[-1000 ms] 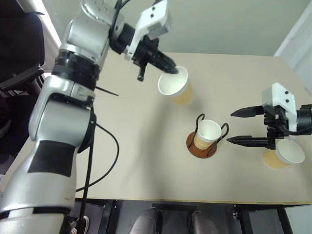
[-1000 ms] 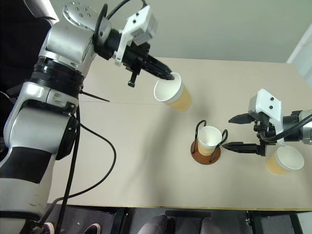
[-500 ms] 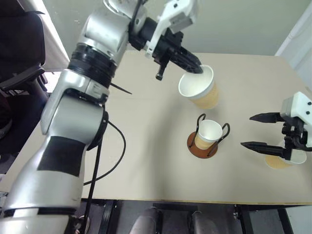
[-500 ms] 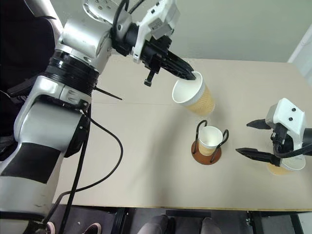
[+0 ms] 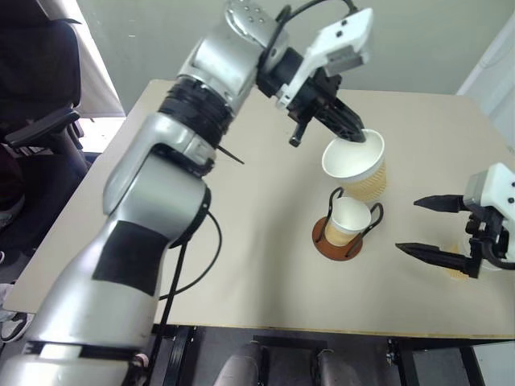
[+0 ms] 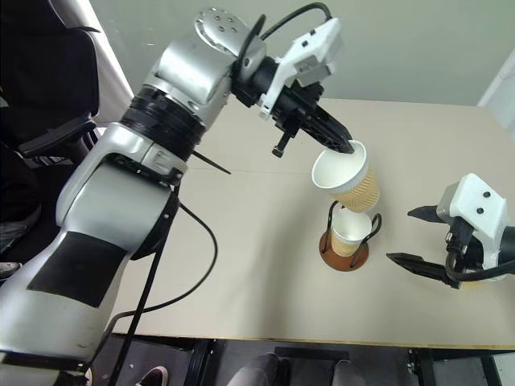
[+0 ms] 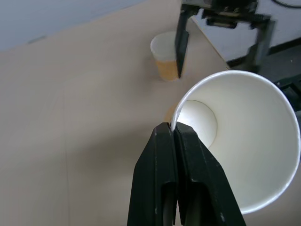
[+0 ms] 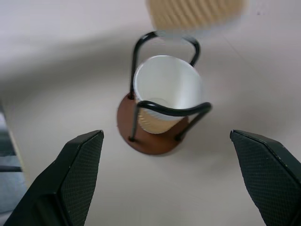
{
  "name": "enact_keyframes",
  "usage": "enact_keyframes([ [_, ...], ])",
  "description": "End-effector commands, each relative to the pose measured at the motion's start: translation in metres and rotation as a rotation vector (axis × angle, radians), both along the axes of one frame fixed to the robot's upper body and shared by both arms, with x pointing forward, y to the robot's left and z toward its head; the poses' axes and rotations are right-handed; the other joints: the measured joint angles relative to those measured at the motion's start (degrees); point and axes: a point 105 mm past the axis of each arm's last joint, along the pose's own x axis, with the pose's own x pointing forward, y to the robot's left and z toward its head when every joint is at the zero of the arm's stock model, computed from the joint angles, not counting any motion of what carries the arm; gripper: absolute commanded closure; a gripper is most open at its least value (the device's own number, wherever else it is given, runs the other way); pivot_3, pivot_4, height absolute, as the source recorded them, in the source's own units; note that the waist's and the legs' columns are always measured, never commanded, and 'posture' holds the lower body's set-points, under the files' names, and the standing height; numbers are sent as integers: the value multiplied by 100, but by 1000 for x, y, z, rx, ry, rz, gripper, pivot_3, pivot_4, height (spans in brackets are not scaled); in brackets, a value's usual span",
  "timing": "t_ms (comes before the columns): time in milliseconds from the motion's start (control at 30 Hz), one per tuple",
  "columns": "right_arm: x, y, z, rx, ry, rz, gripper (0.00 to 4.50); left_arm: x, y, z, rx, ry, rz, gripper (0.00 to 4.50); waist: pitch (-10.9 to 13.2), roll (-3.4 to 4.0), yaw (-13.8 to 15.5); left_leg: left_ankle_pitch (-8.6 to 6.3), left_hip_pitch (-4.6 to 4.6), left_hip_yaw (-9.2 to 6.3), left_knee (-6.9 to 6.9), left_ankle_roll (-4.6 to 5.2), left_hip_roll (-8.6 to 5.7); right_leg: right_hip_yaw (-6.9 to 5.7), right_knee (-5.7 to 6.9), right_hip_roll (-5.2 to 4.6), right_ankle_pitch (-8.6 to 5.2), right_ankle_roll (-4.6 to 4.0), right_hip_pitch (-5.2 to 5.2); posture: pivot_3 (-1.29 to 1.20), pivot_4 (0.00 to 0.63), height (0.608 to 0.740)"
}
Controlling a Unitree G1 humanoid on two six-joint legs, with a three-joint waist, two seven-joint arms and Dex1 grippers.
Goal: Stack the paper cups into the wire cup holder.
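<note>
I am gripping the tan paper cup's rim (image 5: 354, 154) with my left gripper, its bottom toward the second cup's opening (image 5: 352, 214), so I keep lowering until the cups nest, then let go.
My left gripper (image 5: 359, 136) is shut on the rim of a tan paper cup (image 5: 356, 166), which it holds tilted in the air just above and behind the wire cup holder (image 5: 335, 242). The left wrist view has the black fingers (image 7: 162, 155) pinching the white rim (image 7: 178, 110). A second paper cup (image 5: 349, 219) stands inside the holder's black loops. My right gripper (image 5: 407, 225) hangs open to the right of the holder, with nothing between its fingers. The third cup (image 7: 162, 66) stands on the table behind that gripper, mostly hidden in the eye views.
The beige table (image 5: 241, 241) ends close to the right of my right gripper. A dark chair (image 5: 40, 121) stands off the table's left side. A black cable (image 5: 193, 265) hangs from my left arm over the table's left half.
My left gripper has carried its cup to the right and slightly down, from the table's middle to just over the holder. My right gripper has drawn back from the holder, still open.
</note>
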Motion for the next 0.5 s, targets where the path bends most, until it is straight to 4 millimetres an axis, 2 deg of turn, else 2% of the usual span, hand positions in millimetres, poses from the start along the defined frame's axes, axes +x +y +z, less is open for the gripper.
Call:
enact_keyframes([
  [33, -8, 2, 15, -32, -62, -1, 62, 1, -2, 3, 13, -47, -26, 4460, 0, 0, -5, 0, 1, 2, 0, 0, 0, -1, 1, 2, 0, 0, 0, 0, 150, 740],
  [167, -10, -3, 22, -55, -91, -40, 62, 5, -3, -4, 33, -58, -21, 4460, 1, -2, 2, 0, -1, 2, 0, 1, 0, 1, 1, 2, -1, 2, -3, 0, 150, 740],
  [367, -14, -15, 45, -87, -179, -122, 62, 6, -6, -10, 40, -59, -23, 4460, 1, -2, 26, -7, -6, 3, 8, 13, -2, 1, -2, 0, -3, 8, -3, 0, 150, 740],
  [500, -20, -15, 51, -98, -200, -141, 62, 5, -11, -13, 49, -56, -35, 4460, 1, -2, 28, -11, -7, 8, 11, 18, -3, 3, -2, -1, -5, 11, -3, 0, 150, 740],
])
